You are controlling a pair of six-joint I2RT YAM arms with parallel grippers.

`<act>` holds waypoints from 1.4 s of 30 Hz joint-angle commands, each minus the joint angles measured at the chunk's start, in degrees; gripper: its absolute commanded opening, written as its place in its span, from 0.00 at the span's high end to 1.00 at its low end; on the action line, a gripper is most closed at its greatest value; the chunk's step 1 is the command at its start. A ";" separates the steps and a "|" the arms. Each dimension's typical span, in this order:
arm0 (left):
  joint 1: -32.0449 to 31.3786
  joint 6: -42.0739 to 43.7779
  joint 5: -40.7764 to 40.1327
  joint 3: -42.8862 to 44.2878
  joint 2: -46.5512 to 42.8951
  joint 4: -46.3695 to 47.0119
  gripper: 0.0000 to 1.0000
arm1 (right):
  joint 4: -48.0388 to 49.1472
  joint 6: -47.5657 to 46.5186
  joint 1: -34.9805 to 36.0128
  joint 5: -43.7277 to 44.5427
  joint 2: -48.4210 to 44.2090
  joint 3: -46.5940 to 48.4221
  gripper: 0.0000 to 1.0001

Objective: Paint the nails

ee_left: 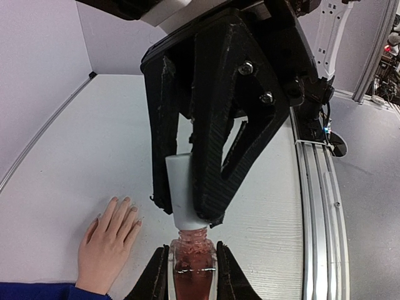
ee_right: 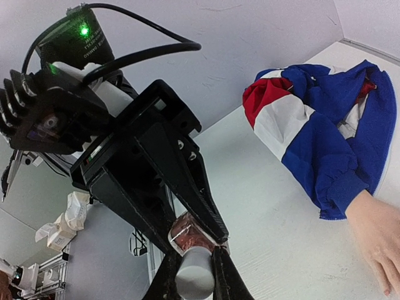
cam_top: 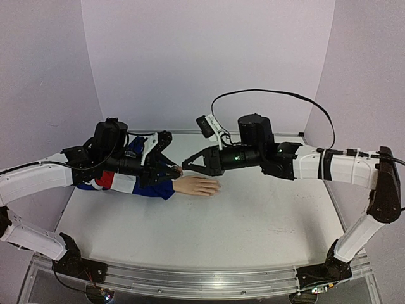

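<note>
My left gripper should turn the pink bottle [ee_left: 192, 269] into the white cap before my right gripper opens, since the cap sits high and tilted above the bottle's neck [ee_left: 192, 234].
The mannequin hand [cam_top: 197, 185] lies palm down on the table, its blue, red and white sleeve [cam_top: 130, 182] to the left. Its nails [ee_left: 127, 200] are tiny and pale at the fingertips in the left wrist view. My left gripper [ee_left: 192, 250] is shut on a small pink bottle [ee_left: 192, 275], held above the wrist end of the hand [ee_left: 107, 245]. My right gripper [ee_right: 195, 256] is shut on the bottle's white cap [ee_right: 195, 282], which sits on the bottle neck [ee_right: 189, 233]. The two grippers meet tip to tip [cam_top: 180, 168] just above the wrist.
The sleeve [ee_right: 322, 119] lies bunched along the back left of the white table [cam_top: 253, 221]. Purple walls enclose the back and sides. A metal rail [ee_left: 315, 206] runs along the near edge. A black cable [cam_top: 272, 95] loops over the right arm.
</note>
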 commanded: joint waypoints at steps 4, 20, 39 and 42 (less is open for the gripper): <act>-0.07 -1.55 6.17 2.56 -2.17 4.51 1.00 | 4.86 -4.03 -0.09 -6.90 0.28 -1.64 1.00; -2.18 -17.09 -0.75 4.07 -2.93 17.66 1.00 | -8.30 -17.61 -0.44 -18.62 4.26 6.67 1.00; -6.92 4.17 -24.91 7.78 18.00 48.70 1.00 | -16.81 22.84 3.90 40.25 2.50 15.21 0.96; -7.02 0.53 -26.46 5.36 17.54 48.75 1.00 | -17.61 20.25 3.89 41.39 0.88 15.40 0.84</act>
